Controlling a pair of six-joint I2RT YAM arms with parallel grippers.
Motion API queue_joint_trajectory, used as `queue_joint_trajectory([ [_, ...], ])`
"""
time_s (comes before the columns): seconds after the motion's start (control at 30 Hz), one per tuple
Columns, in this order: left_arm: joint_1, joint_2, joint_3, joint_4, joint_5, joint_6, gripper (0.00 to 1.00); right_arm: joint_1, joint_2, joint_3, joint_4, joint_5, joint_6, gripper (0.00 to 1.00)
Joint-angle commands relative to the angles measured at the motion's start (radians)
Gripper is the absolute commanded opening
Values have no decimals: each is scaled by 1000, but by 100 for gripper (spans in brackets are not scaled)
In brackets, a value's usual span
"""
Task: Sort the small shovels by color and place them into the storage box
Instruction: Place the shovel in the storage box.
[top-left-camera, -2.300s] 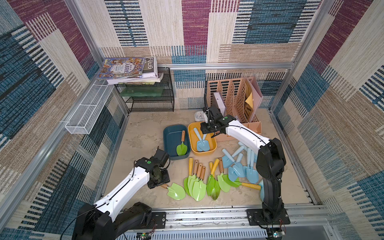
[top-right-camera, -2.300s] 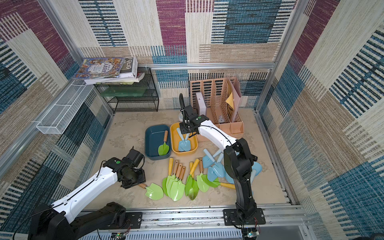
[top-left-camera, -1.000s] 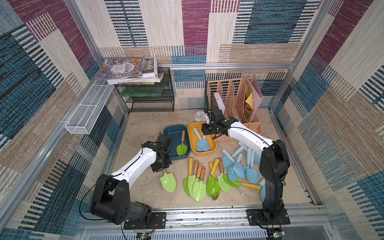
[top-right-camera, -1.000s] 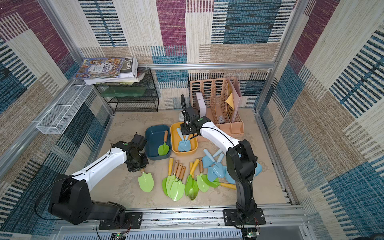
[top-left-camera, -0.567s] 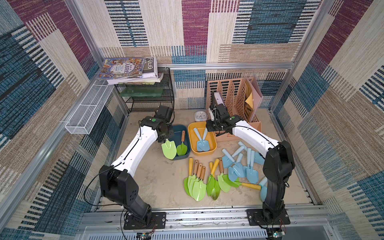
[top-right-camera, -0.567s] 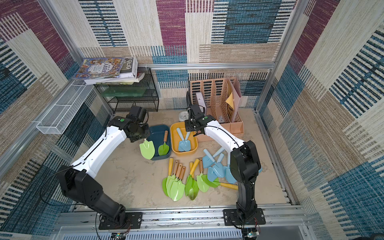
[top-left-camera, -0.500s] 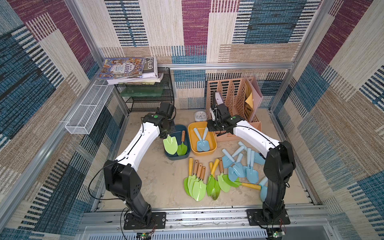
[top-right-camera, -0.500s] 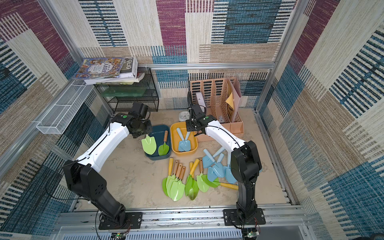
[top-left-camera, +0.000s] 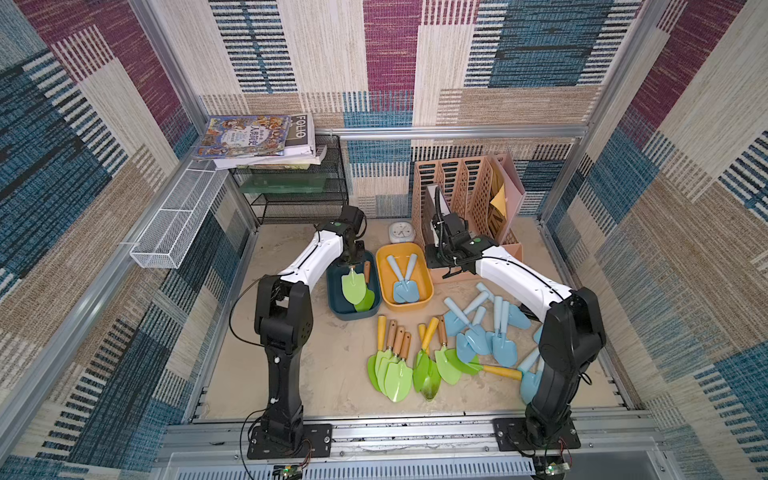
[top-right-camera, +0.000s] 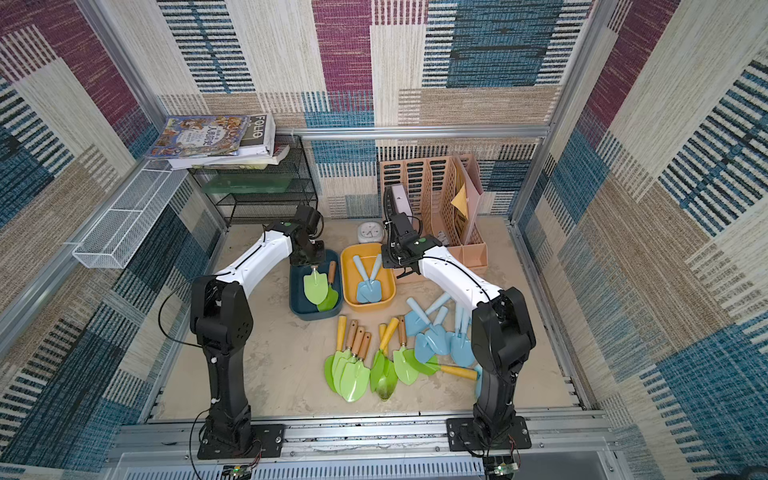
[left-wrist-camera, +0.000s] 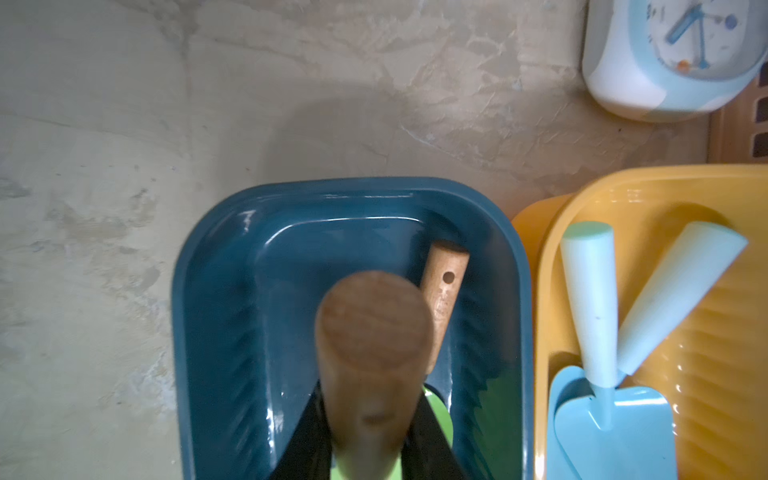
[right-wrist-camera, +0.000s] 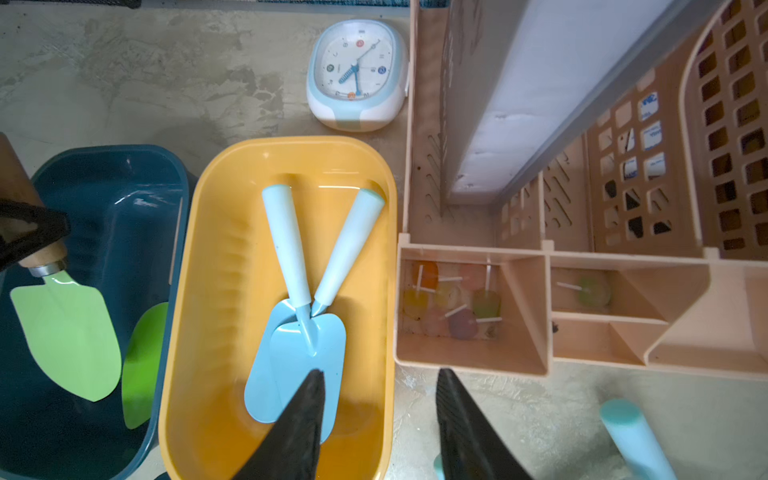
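My right gripper's open fingers are crosswise to the blue shovel's handle (top-left-camera: 505, 313) pointing straight outward, so I should keep moving until they close around it near the blade (top-left-camera: 504, 333).
My left gripper (top-left-camera: 351, 261) is shut on the wooden handle of a green shovel (top-left-camera: 353, 287), which hangs blade-down inside the dark blue storage box (top-left-camera: 332, 305). The wrist view shows the handle (left-wrist-camera: 372, 332) clamped between the jaws, with a second green shovel (left-wrist-camera: 444, 286) lying beneath. Two pale blue shovels (right-wrist-camera: 299, 328) lie crossed in the yellow box (right-wrist-camera: 208, 232). My right gripper (right-wrist-camera: 378, 376) stands open and empty above that box's right rim. In both top views, several green shovels (top-left-camera: 399, 368) and blue shovels (top-right-camera: 440, 338) lie loose on the table.
A small clock (top-left-camera: 401, 232) sits behind the boxes. A peach file organizer (top-left-camera: 469, 195) stands right behind my right gripper. A black wire rack with books (top-left-camera: 299, 187) is at the back left, and a white mesh basket (top-left-camera: 174, 220) hangs on the left wall.
My left arm lifted a green shovel from the table's front left and carried it back over the blue box. My right gripper drew back a little from the yellow box.
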Motion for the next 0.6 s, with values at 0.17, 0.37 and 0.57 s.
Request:
queue_joint_trajectory([
  [0.17, 0, 47, -27, -22, 62, 21, 1, -6, -45, -95, 30, 17, 59, 47],
  [0.37, -1, 81, -11, -20, 90, 3, 17, -10, -48, -120, 31, 21, 69, 47],
  [0.57, -1, 87, -3, -25, 92, -10, 30, -15, -50, -153, 41, 11, 85, 47],
])
